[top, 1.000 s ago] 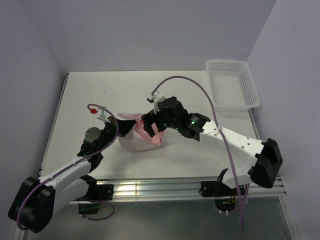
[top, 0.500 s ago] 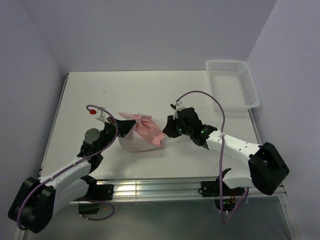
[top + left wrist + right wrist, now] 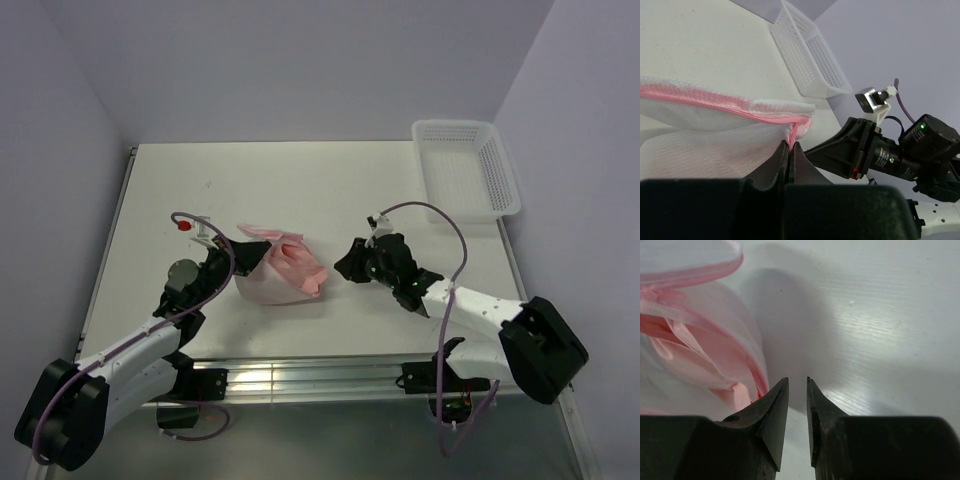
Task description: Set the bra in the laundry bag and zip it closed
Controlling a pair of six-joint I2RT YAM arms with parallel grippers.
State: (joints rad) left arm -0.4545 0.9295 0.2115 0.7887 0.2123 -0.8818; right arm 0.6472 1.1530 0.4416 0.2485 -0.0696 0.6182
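Observation:
The bra's folds push out against the loose side of the laundry bag, so next my right gripper pinches the laundry bag's pink rim there and keeps the bag's opening open before zipping.
The laundry bag, a whitish mesh pouch with a pink rim, lies left of the table's middle. The pink bra sits in its open mouth, bunched and partly sticking out on the right. My left gripper is shut on the bag's pink rim, pinching it at the tips. My right gripper rests just right of the bag, apart from it. In the right wrist view its jaws stand a little apart with nothing between them, with the bra's folds just to their left.
A white lattice basket stands at the table's far right corner, also in the left wrist view. Bare white tabletop lies behind the bag. The right arm lies to the right of the left gripper, beyond the bag.
My right gripper has pulled back to the right out of the bag's mouth, and its jaws have narrowed from wide open. The bra stayed in the bag. The left gripper has held still.

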